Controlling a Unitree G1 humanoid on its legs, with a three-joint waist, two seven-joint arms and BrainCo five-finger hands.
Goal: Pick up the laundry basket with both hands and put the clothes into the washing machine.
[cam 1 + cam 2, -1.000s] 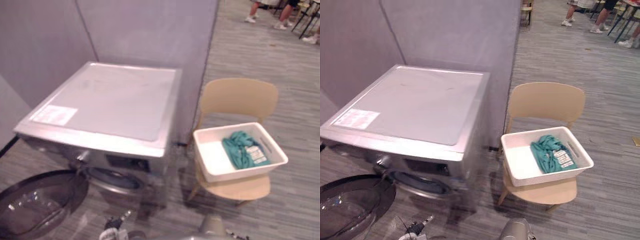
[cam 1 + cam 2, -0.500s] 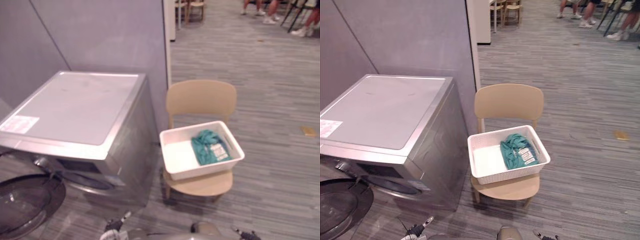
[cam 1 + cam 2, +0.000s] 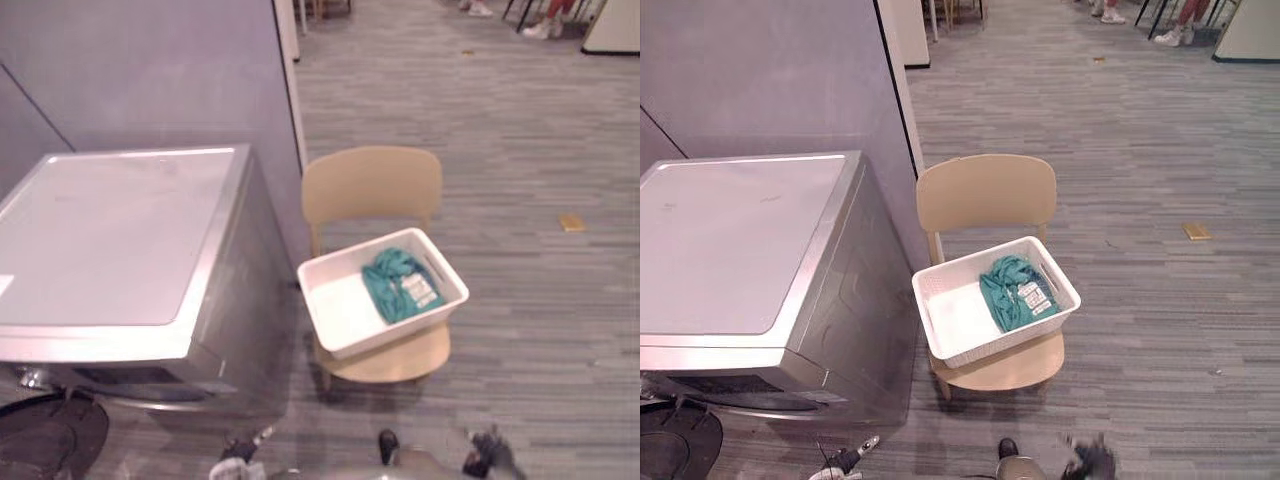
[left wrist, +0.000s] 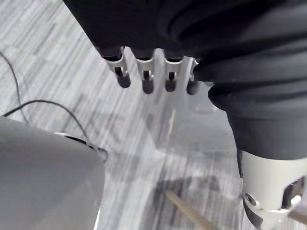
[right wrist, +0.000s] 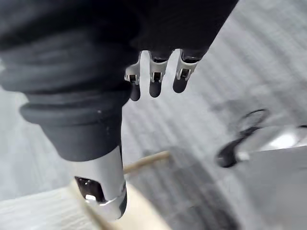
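Note:
Loose folds [image 3: 390, 266] lie heaped in a single bunch, so the teal clothes [image 3: 402, 286] will rise together and fall open into long, limp ends when the robot lifts.
A white laundry basket [image 3: 340, 347] sits on the seat of a tan chair [image 3: 370, 185], with teal clothes [image 3: 393, 284] bunched in its right half. To the chair's left stands the silver washing machine [image 3: 110, 240]; its round door [image 3: 50, 445] hangs open at the lower left. My left hand [image 4: 145, 76] hangs over the floor with straight fingers, holding nothing, near the machine's corner [image 4: 43, 177]. My right hand [image 5: 154, 79] is likewise open and holds nothing, above a tan chair leg [image 5: 144, 163]. Both hands are well short of the basket.
A purple partition wall [image 3: 150, 70] rises behind the machine, with open floor behind the chair. Grey striped floor spreads out to the right, with a small tan scrap [image 3: 571, 222] lying on it. People's shoes [image 3: 1105, 14] show at the far top.
The whole picture has shifted, so the camera has moved: the chair and basket now sit near the middle and the machine's door at the lower left edge. The things themselves have not moved.

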